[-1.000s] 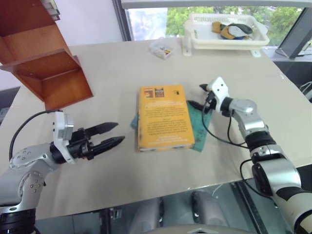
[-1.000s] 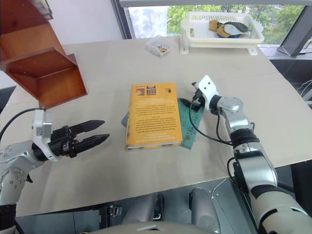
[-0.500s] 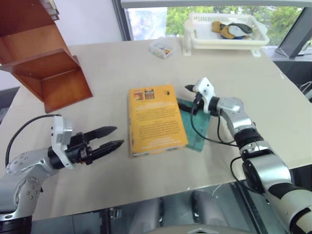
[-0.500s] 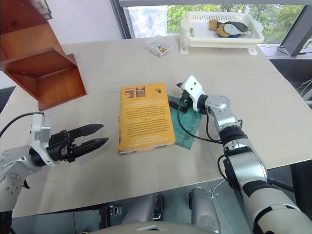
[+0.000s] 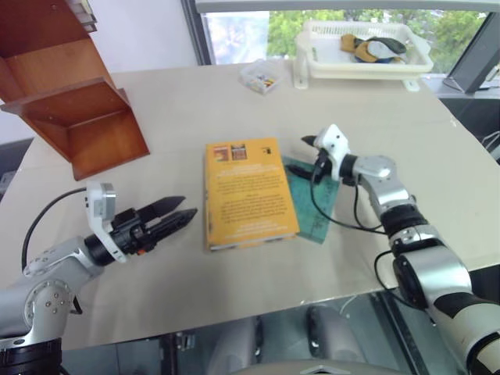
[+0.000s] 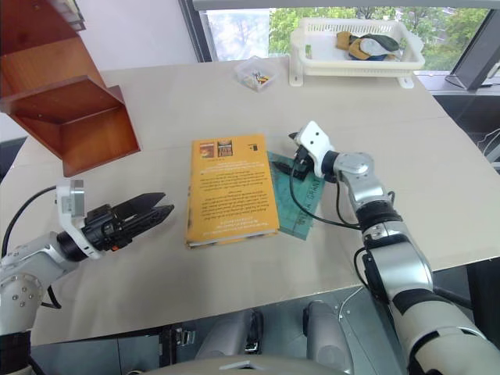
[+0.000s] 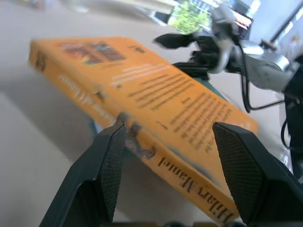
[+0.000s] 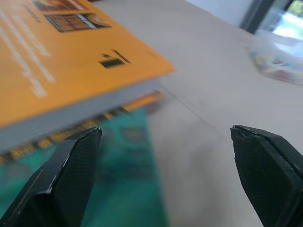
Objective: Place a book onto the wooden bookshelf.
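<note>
I expect the yellow-orange book (image 5: 248,194) to come up alone when I lift, because it lies crooked across the jutting teal book (image 5: 314,209). The teal book will stay flat.
The book (image 5: 248,191), thick and yellow-orange, lies flat at the table's middle, partly on top of a thinner teal book (image 5: 314,205). The wooden bookshelf (image 5: 86,117) stands at the far left. My left gripper (image 5: 188,208) is open and level just left of the book, its fingers (image 7: 109,170) apart in front of the yellow spine (image 7: 156,156) without touching it. My right gripper (image 5: 297,154) is open at the book's far right corner, over the teal book. In the right wrist view that corner of the book (image 8: 71,71) sits between the spread fingers (image 8: 71,175).
A white plastic basket (image 5: 363,58) holding a few items stands at the far right by the window. A small clear box (image 5: 262,76) of coloured bits sits beside it. The table's front edge (image 5: 234,316) runs well away from both grippers.
The book has slid and turned a little to the left, uncovering more of the teal book. My right gripper came in against it, then eased back. My left gripper has rolled and edged toward the spine.
</note>
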Available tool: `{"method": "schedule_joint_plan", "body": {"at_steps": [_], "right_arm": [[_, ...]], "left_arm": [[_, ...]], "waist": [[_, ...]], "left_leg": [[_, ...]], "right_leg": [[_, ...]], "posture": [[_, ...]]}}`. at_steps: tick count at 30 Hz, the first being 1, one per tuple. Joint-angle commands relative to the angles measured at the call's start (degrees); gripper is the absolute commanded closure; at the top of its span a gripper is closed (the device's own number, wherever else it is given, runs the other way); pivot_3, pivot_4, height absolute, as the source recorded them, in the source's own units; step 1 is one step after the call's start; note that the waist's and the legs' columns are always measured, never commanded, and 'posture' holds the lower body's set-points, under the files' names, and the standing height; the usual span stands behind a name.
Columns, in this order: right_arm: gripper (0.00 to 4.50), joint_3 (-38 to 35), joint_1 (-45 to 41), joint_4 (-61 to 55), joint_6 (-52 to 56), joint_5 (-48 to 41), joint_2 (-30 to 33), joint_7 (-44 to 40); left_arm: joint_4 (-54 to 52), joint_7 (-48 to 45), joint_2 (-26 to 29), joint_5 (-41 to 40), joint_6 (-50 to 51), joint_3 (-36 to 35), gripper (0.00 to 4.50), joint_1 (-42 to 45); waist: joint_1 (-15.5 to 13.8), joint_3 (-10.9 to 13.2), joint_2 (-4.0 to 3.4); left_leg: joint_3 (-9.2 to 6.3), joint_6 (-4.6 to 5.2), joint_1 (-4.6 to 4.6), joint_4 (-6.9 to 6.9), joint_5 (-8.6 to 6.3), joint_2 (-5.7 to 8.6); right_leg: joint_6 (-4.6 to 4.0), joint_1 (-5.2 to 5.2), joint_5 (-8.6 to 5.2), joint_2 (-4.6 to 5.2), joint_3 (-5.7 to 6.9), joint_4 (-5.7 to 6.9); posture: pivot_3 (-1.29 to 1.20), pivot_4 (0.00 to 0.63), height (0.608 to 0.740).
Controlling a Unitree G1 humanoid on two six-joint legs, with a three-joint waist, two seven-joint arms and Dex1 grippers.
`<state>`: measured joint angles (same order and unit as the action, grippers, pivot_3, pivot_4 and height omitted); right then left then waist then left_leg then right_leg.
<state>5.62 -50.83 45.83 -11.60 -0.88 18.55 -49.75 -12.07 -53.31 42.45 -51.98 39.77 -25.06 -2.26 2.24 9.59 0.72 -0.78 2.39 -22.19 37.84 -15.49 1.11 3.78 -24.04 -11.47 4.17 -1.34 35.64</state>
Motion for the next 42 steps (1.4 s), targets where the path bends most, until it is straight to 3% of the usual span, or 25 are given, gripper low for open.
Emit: {"method": "schedule_joint_plan", "body": {"at_steps": [1,5,9,16,22,30,36,42], "right_arm": [[0.0,-2.1,4.3,-9.6,2.0,-1.7,4.3,-1.2],[0.0,-4.4,13.0,-24.3,8.9,-4.1,11.1,-2.9],[0.0,-10.4,24.3,-43.6,21.3,-11.6,19.5,-5.2],[0.0,-21.0,36.8,-65.5,39.3,-29.3,28.3,-9.1],[0.0,-23.3,39.6,-70.9,43.4,-32.2,29.6,-5.6],[0.0,-27.1,44.2,-76.8,47.1,-42.7,31.0,-9.4],[0.0,-33.3,48.8,-80.2,50.2,-54.0,33.1,-12.9],[0.0,-36.7,53.7,-80.8,50.1,-54.6,36.1,-15.1]], "left_arm": [[3.2,1.8,0.1,-0.1,2.3,0.9,1.3,3.3],[9.3,1.8,-0.6,-3.7,8.0,0.9,1.3,7.8],[22.5,1.7,-2.7,-11.0,19.0,-0.9,1.3,15.3],[40.5,-5.1,-0.5,-7.6,28.1,3.7,1.3,26.0],[46.7,-13.4,-0.4,-3.0,32.9,11.1,1.3,32.3],[57.2,-22.4,-1.6,5.8,31.4,19.2,1.3,40.7],[66.4,-27.3,-4.1,13.5,27.7,22.6,1.3,46.0],[68.2,-30.8,-7.3,16.1,27.7,22.7,1.3,49.2]], "waist": [[0.0,0.0,0.01],[-0.4,0.0,0.0],[-1.3,0.0,-0.05],[-1.5,0.0,0.01],[-1.6,0.0,0.14],[-1.9,0.0,0.14],[-2.2,-0.1,0.17],[-3.2,-0.1,0.19]], "left_leg": [[-0.02,0.0,0.0,-0.01,0.0,0.01],[-0.06,0.0,-0.05,-0.01,0.01,0.01],[-0.19,0.11,-0.16,0.1,-0.05,0.07],[-0.36,0.27,-0.14,0.42,-0.13,0.0],[-0.47,0.27,-0.09,0.55,-0.12,0.12],[-0.68,0.25,-0.34,0.54,-0.11,0.15],[-0.71,0.27,-0.34,0.59,-0.12,0.17],[-0.77,0.28,-0.34,0.65,-0.11,0.16]], "right_leg": [[-0.02,0.01,-0.01,-0.01,0.03,0.0],[-0.04,0.0,-0.03,-0.02,0.07,0.03],[-0.03,-0.02,-0.03,-0.03,0.18,0.01],[-0.01,0.13,-0.03,-0.17,0.34,0.2],[0.0,0.38,-0.04,-0.11,0.44,0.12],[-0.02,0.25,-0.04,-0.11,0.6,0.09],[-0.01,0.29,-0.04,-0.1,0.63,0.08],[0.0,0.34,-0.05,-0.09,0.68,0.11]], "posture": [[0.0,0.15,0.74],[0.0,0.15,0.74],[0.0,0.15,0.74],[0.0,0.15,0.74],[0.0,0.15,0.74],[0.0,0.15,0.74],[0.0,0.15,0.74],[0.0,0.15,0.74]]}}
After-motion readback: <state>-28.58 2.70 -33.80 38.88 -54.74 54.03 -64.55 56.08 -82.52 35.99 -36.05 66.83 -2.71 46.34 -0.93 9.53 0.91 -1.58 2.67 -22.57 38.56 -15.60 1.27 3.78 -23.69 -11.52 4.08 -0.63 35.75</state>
